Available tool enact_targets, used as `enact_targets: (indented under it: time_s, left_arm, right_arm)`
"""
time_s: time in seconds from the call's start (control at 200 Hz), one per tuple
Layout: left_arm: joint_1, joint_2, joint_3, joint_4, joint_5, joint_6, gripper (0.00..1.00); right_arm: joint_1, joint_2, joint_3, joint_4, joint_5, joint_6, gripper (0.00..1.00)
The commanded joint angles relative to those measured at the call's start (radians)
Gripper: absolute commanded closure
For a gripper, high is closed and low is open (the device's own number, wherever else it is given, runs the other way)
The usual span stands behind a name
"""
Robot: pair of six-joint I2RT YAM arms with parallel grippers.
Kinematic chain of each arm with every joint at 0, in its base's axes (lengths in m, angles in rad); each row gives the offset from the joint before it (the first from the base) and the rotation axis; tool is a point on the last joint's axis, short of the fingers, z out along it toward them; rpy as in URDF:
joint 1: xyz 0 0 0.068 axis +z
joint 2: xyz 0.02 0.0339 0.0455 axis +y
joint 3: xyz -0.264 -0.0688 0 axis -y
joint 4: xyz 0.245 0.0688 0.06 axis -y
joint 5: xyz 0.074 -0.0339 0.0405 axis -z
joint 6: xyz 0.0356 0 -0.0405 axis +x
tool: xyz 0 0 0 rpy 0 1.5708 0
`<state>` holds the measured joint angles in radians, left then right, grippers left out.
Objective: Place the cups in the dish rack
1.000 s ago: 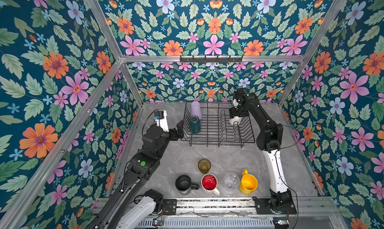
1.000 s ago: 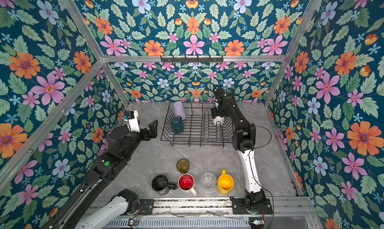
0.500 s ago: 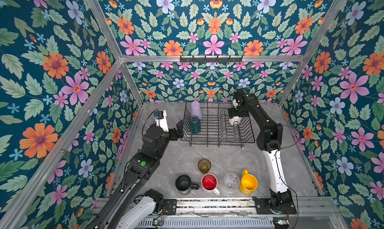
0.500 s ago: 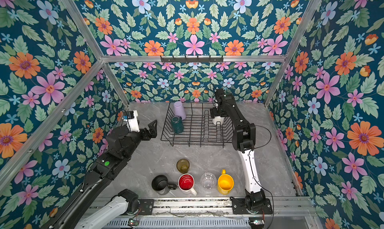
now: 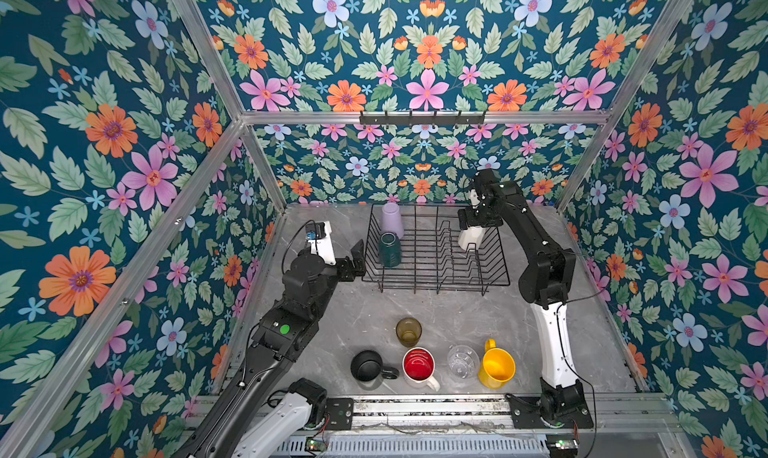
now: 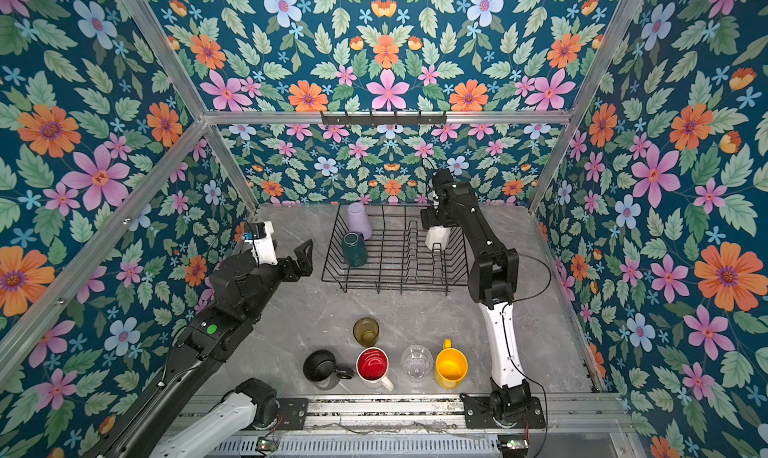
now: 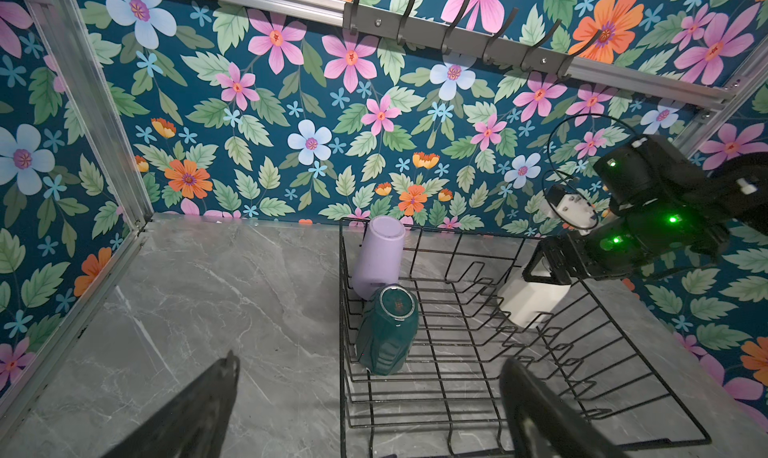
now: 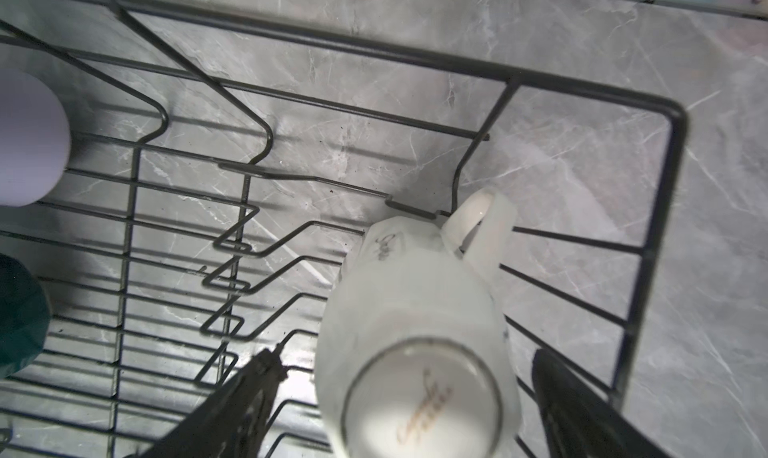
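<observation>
The cream-white mug (image 5: pixel 470 238) is standing bottom up in the rack, away from my fingers, so my right gripper should keep pulling back and close empty on the way, before it reaches the yellow mug (image 5: pixel 513 363).
The black wire dish rack (image 5: pixel 434 283) stands at the back middle of the table. In its left end rest a lilac tumbler (image 5: pixel 392 220) and a teal mug (image 5: pixel 389 250), both bottom up. A cream-white mug (image 8: pixel 415 310) sits bottom up against the prongs at its right end. My right gripper (image 8: pixel 403 356) hangs open just above that mug, with a gap on each side of it. Left of the rack hovers my left gripper (image 5: pixel 352 260), open and empty. Near the front stand an amber glass (image 5: pixel 408 331), black mug (image 5: pixel 367 365), red-inside white mug (image 5: pixel 418 364), clear glass (image 5: pixel 462 360) and yellow mug (image 5: pixel 497 368).
Flowered walls with aluminium posts close in the grey marble table (image 5: pixel 457 310) on three sides. A hook rail (image 5: pixel 422 117) runs along the back wall above the rack. A metal mounting rail (image 5: pixel 415 410) carrying both arm bases lines the front edge.
My right gripper's jaws have widened off the cream-white mug, which stays in the rack. The left arm has not moved.
</observation>
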<state>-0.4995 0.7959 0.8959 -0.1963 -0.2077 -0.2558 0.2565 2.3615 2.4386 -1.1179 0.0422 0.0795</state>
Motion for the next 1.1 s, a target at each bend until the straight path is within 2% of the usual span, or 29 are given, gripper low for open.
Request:
enact_targets:
  time_s: [0.0, 0.205, 0.32, 0.47, 0.575, 0.7, 0.895, 1.095]
  left_arm:
    - [-0.001, -0.006, -0.003, 0.003, -0.008, 0.012, 0.00]
    - [-0.001, -0.017, -0.018, 0.034, -0.011, 0.014, 0.00]
    - [-0.001, -0.021, -0.031, 0.062, -0.007, 0.016, 0.00]
    - [-0.001, -0.026, -0.057, 0.101, -0.014, 0.021, 0.00]
    - [-0.001, -0.027, -0.072, 0.127, -0.011, 0.021, 0.00]
    - [-0.001, -0.025, -0.084, 0.157, -0.006, 0.017, 0.00]
    - [-0.001, -0.018, -0.099, 0.192, 0.007, 0.004, 0.00]
    - [-0.001, -0.018, -0.100, 0.202, 0.013, 0.003, 0.00]
  right_arm:
    - [0.003, -0.068, -0.041, 0.024, 0.022, 0.025, 0.05]
    - [0.003, -0.354, -0.351, 0.156, 0.030, 0.054, 0.07]
    - [0.005, -0.554, -0.590, 0.200, 0.020, 0.086, 0.10]
    - [0.031, -0.844, -0.926, 0.225, 0.010, 0.143, 0.12]
    - [0.065, -0.999, -1.081, 0.170, 0.029, 0.191, 0.14]
    - [0.143, -1.142, -1.190, 0.075, 0.077, 0.275, 0.17]
    - [0.243, -1.309, -1.336, -0.035, 0.086, 0.441, 0.22]
    - [0.361, -1.418, -1.467, -0.087, 0.056, 0.595, 0.35]
